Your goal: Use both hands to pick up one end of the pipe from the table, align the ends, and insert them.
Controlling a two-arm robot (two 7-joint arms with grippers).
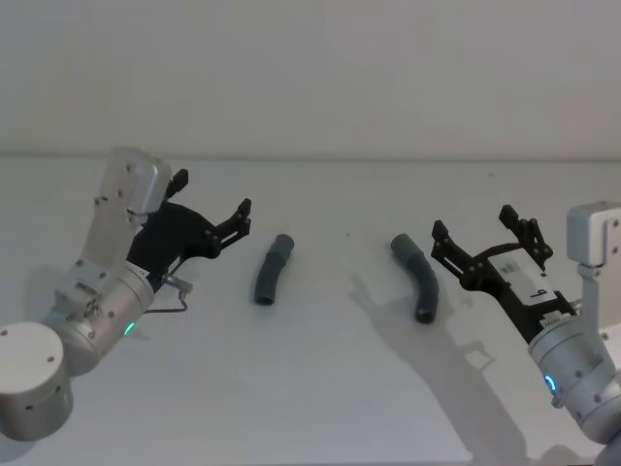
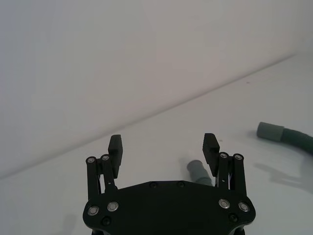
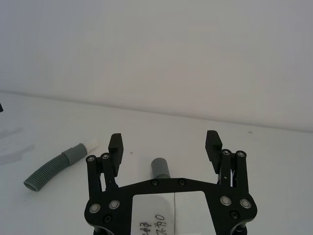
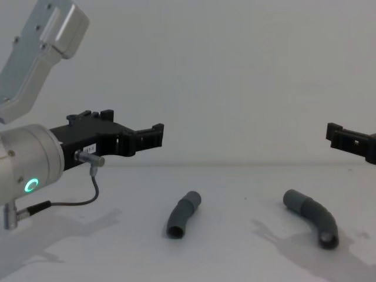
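My left gripper is about to lift the pipe piece, whose ribbed body lies in a curve (image 4: 183, 212), so I expect its tail (image 4: 176, 228) to stay bent, slanting downward.
Two curved dark grey ribbed pipe pieces lie apart on the white table (image 1: 320, 388). The left piece (image 1: 272, 270) (image 4: 183, 214) shows a narrow white tip (image 3: 92, 145) past a grey collar in the right wrist view. The right piece (image 1: 417, 277) (image 4: 311, 220) ends in a smooth grey sleeve (image 3: 159, 169). My left gripper (image 1: 212, 194) (image 2: 163, 142) (image 4: 132, 121) hovers open, up and to the left of the left piece (image 2: 198, 169). My right gripper (image 1: 473, 223) (image 3: 164, 138) (image 4: 336, 133) is open too, just right of the right piece (image 2: 288, 134) and above the table. Neither gripper holds anything.
A plain pale wall (image 1: 310, 68) rises behind the table's back edge. A thin cable loop (image 4: 88, 194) hangs under the left wrist. Bare table surface lies between the two pipe pieces and in front of them.
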